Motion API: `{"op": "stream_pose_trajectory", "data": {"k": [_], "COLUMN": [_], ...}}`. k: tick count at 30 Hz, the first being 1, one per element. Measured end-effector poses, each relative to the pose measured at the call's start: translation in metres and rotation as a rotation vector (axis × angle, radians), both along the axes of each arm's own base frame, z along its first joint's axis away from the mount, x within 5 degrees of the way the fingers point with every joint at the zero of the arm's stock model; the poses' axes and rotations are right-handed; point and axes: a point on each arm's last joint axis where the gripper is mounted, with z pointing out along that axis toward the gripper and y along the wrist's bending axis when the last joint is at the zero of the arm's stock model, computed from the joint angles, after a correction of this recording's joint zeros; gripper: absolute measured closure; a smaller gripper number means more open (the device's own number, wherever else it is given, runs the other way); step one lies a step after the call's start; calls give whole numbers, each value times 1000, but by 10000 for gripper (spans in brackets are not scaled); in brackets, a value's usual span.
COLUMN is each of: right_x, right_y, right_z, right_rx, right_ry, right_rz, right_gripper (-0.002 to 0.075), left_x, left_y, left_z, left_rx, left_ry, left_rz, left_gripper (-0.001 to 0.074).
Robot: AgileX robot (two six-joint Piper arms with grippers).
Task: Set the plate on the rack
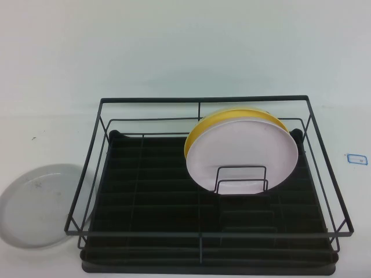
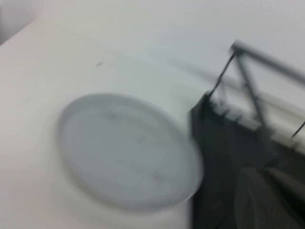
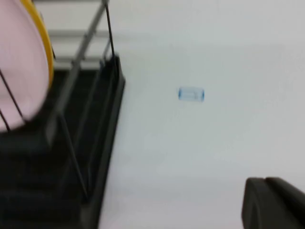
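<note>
One rim of the plate sits close against the rack's side, so my left gripper should swing across and take the opposite rim [image 1: 3, 204], away from the rack.
The pale grey-blue plate [image 1: 40, 205] lies flat on the white table, just left of the rack, and shows in the left wrist view [image 2: 128, 150]. The black wire rack [image 1: 203, 99] with its slotted tray base stands in the middle. Neither gripper shows in the high view. My left gripper [image 2: 267, 191] is in front of the rack and the plate, holding nothing. My right gripper [image 3: 265, 180] is shut and empty over bare table to the right of the rack [image 3: 100, 143].
A pale pink plate [image 1: 243, 153] stands upright in the rack's dividers with a yellow plate [image 1: 232, 114] behind it; both show in the right wrist view, pink [image 3: 19, 71] and yellow [image 3: 43, 47]. A small blue label [image 1: 356, 158] lies on the table to the right.
</note>
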Motion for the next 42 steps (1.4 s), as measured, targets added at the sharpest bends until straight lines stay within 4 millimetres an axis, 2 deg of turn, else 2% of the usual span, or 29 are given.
{"op": "stream_pose_trajectory", "data": {"k": [2,4,11,16,19,23,26,28,31,35,39,42], "right_x": [0,2,4,1,-4,-22,-48,-64,-69,-55,-55,-55], "right_y": [0,1,-2,-10,-15,-14,-9,-5,-3,-2,-2,-2], "right_z": [1,10,33,47,67,120,171,200,229,246,254,255], "right_rx": [12,80,461,569,625,546,324,203,134,112,123,142], "right_ry": [-16,-110,-353,-526,-666,-870,-1027,-1072,-1014,-880,-916,-911], "right_rz": [0,-8,-74,-130,-144,-85,-28,-10,-4,-5,-3,0], "right_gripper": [728,728,728,728,728,728,728,728,728,728,728,728], "left_x": [0,0,-1,-10,-19,-33,-42,-37,-22,-6,6,17], "left_y": [0,0,3,8,2,0,8,13,17,19,19,20], "left_z": [2,8,23,50,76,125,164,181,200,212,206,198], "left_rx": [-31,-66,-121,-311,-181,40,140,197,214,251,253,336], "left_ry": [-23,-84,-253,-554,-665,-559,-443,-313,-148,-78,6,103], "left_rz": [1,5,22,22,-29,-7,83,136,170,194,193,192], "left_gripper": [734,734,734,734,734,734,734,734,734,734,734,734]}}
